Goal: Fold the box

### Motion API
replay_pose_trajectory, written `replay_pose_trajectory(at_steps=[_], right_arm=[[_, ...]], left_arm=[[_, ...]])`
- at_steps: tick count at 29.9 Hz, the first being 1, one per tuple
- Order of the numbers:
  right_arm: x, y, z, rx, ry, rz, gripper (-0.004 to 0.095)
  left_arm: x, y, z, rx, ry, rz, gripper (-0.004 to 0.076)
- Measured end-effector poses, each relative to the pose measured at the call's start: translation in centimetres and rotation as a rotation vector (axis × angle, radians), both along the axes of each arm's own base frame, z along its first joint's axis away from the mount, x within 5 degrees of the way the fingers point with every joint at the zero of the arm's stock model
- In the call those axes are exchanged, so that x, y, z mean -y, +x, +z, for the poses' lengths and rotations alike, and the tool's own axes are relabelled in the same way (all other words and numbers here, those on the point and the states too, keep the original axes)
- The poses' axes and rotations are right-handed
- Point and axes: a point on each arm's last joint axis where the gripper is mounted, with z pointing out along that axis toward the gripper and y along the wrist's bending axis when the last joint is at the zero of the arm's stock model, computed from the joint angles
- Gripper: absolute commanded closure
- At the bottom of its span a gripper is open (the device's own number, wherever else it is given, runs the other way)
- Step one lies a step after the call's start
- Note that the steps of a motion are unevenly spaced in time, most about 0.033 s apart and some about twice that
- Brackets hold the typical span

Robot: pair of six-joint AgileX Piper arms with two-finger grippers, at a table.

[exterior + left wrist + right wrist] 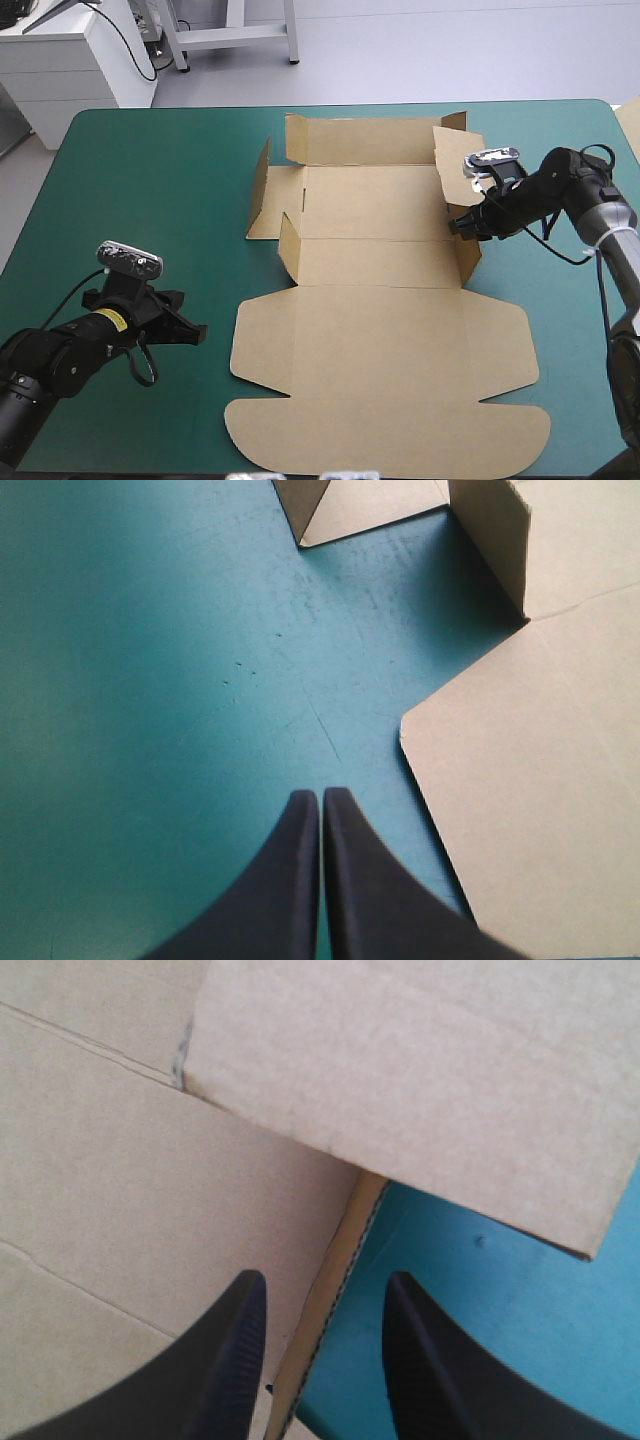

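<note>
The whole sheet (378, 262) will swing along with the raised flap when I pull that flap, because the flap joins the brown box along a crease (457, 266).
The brown box (385, 330) lies mid-table as a cut sheet, its lid panel flat toward the front edge. The back wall (370, 140), left flaps (291, 250) and right wall (468, 255) stand raised. My right gripper (462, 226) is at the right wall. In the right wrist view it is open (322, 1295), and the wall's top edge (335, 1290) runs between its fingers. A folded flap (420, 1090) lies ahead of them. My left gripper (195, 333) is shut (320, 798) over bare cover, just left of the lid's rounded corner (530, 810).
Bare teal-green cover (150, 180) spreads across the table's left side, with only a thin strip showing behind the box. The lid's front flap (390, 435) reaches close to the table's front edge. A narrow strip of cover (570, 330) lies between the box and the right edge.
</note>
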Motion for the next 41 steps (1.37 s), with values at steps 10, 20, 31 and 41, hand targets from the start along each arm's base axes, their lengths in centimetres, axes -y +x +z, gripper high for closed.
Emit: replay_pose_trajectory(at_steps=[10,20,31,41], right_arm=[[0.0,0.1,-1.5,-0.102,-0.013,0.024,0.062],[0.0,0.2,-2.6,-0.169,-0.01,0.032,0.0909],[0.1,0.6,-3.4,-0.198,-0.021,0.017,0.0922],[0.0,1.0,-3.4,-0.157,-0.03,0.026,0.0922]], left_arm=[[0.0,0.0,0.0,-0.001,-0.002,0.002,0.0731],[0.0,0.0,0.0,-0.001,-0.002,0.002,0.0731],[0.0,0.0,0.0,-0.001,-0.002,0.002,0.0731],[0.0,0.0,0.0,-0.001,-0.003,0.002,0.0731]])
